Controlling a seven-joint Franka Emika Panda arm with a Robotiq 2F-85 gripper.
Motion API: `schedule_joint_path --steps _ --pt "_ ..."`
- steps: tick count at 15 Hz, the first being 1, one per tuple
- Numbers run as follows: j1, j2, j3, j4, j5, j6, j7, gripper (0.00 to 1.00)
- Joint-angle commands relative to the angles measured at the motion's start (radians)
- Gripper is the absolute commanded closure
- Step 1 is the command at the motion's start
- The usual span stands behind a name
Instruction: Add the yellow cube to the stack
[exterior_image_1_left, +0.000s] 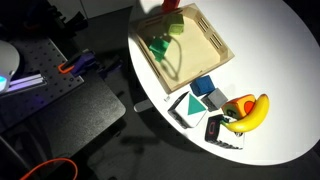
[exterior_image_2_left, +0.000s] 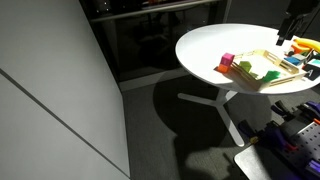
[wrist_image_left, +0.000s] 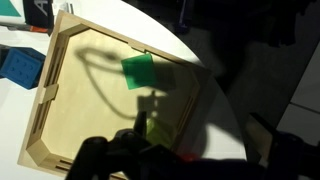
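Observation:
Next, I move my gripper over the tray's far corner and turn it square before lowering it, because the yellow cube (wrist_image_left: 159, 133) lies at a slant to my gripper's fingers and off their middle.
The yellow cube (exterior_image_1_left: 176, 27) is a small lime block inside the wooden tray (exterior_image_1_left: 215, 48), near its far corner. It also shows in an exterior view (exterior_image_2_left: 243, 67) and in the wrist view (wrist_image_left: 155, 128), partly behind my left finger. The stack is a pink cube on top of an orange cube (exterior_image_1_left: 171, 4), on the table just outside the tray's corner, also seen in an exterior view (exterior_image_2_left: 226, 62); only a red glimpse (wrist_image_left: 188, 155) shows in the wrist view. My gripper (wrist_image_left: 200, 140) hangs above that corner, dark, its fingers apart and empty.
A darker green cube (exterior_image_1_left: 158, 47) lies in the tray, against the side by the table edge. Blue and grey blocks (exterior_image_1_left: 203, 88), a banana (exterior_image_1_left: 250, 112) and a dark box (exterior_image_1_left: 222, 131) sit on the round white table beyond the tray. The table edge (exterior_image_2_left: 200, 75) is close by.

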Motion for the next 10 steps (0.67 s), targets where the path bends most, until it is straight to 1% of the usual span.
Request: schedule_joint_path --steps 1,4,6,7,8,10 --pt "-0.027 0.047 0.0 0.061 -0.076 -0.02 -0.056 0.0" --pt "-0.041 0.051 0.002 0.074 -0.12 -0.011 -0.044 0.0" --pt "-0.041 0.015 0.007 0.067 -0.096 -0.045 -0.041 0.0" --pt "-0.037 -0.019 0.009 0.066 -0.046 -0.099 -0.045 0.0" --pt "-0.039 0.036 0.008 0.057 -0.086 -0.026 -0.03 0.0" --pt "-0.037 0.01 0.009 0.061 -0.066 -0.067 -0.03 0.0"
